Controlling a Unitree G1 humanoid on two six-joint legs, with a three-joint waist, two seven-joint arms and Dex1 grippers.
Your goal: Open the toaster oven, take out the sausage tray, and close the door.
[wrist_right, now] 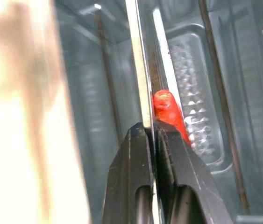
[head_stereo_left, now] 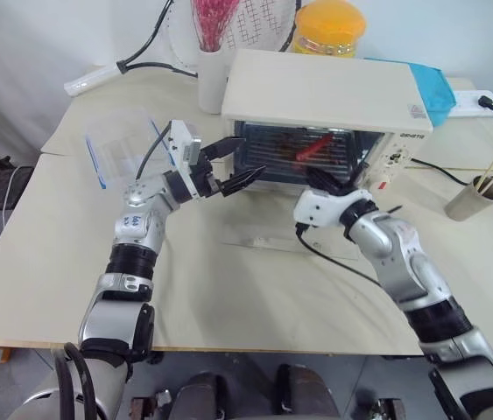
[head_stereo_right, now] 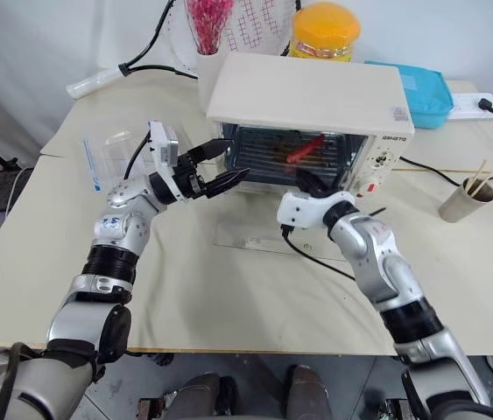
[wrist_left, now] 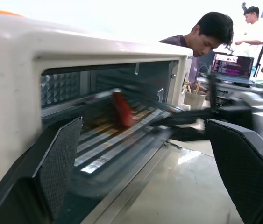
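Next, I take the tray's loose end [head_stereo_right: 241, 159] with my left gripper and carry it clear, as my right gripper holds the sausage tray's front edge [wrist_right: 143, 95] beside the sausage.
The cream-white toaster oven [head_stereo_left: 325, 92] stands at the back of the table. Its glass door [head_stereo_left: 268, 234] lies dropped flat in front of it. Inside, the ribbed silvery sausage tray [wrist_left: 117, 140] is held up by my right gripper, with a red sausage [wrist_left: 122, 109] on it. My right gripper [head_stereo_left: 320, 179] reaches into the oven mouth. It is shut on the tray's thin front edge [wrist_right: 143, 70], right beside the sausage [wrist_right: 166, 109]. My left gripper [head_stereo_left: 250, 156] hovers open at the left side of the opening, above the door, holding nothing.
A clear plastic container [head_stereo_left: 119, 149] sits left of the oven. A paper cup with sticks [head_stereo_left: 474, 199] and a power strip [head_stereo_left: 469, 103] are to the right. Behind the oven stand a white cup [head_stereo_left: 213, 79], an orange jar [head_stereo_left: 327, 26] and a blue box [head_stereo_left: 430, 87]. People [wrist_left: 210, 35] show beyond the table.
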